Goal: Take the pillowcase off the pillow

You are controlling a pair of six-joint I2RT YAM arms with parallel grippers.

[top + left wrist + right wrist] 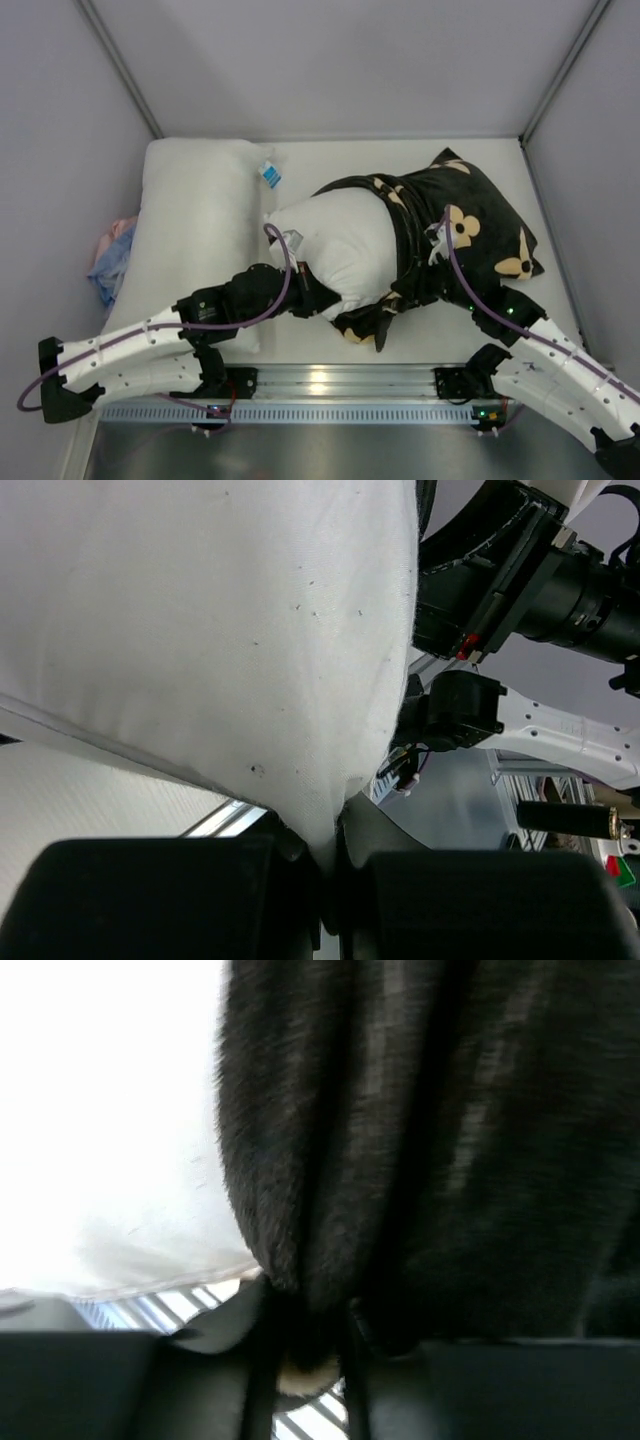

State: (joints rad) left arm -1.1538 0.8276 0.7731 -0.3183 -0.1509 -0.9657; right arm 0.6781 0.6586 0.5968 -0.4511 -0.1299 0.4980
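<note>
Next, my left gripper pulls the pillow back while my right gripper works at the middle of the pillowcase, because the pillowcase [402, 228] is still over part of the pillow.
The white pillow [335, 240] lies mid-table, its left half out of the black pillowcase [470, 225] with tan flowers, which still covers its right half. My left gripper [312, 295] is shut on the pillow's near left edge. In the left wrist view the white fabric [200, 630] is pinched between the jaws of the left gripper [330, 880]. My right gripper [405, 292] is shut on the pillowcase's near open edge. In the right wrist view black velvety cloth [430, 1140] is clamped in the right gripper [305, 1360], with the white pillow [100, 1110] to its left.
A second white pillow [200, 230] lies along the left side. A blue-white tag [270, 175] sits between the two pillows. A pink-blue cloth bundle [112, 255] lies by the left wall. Walls close in the table on three sides; a metal rail [330, 382] runs along the near edge.
</note>
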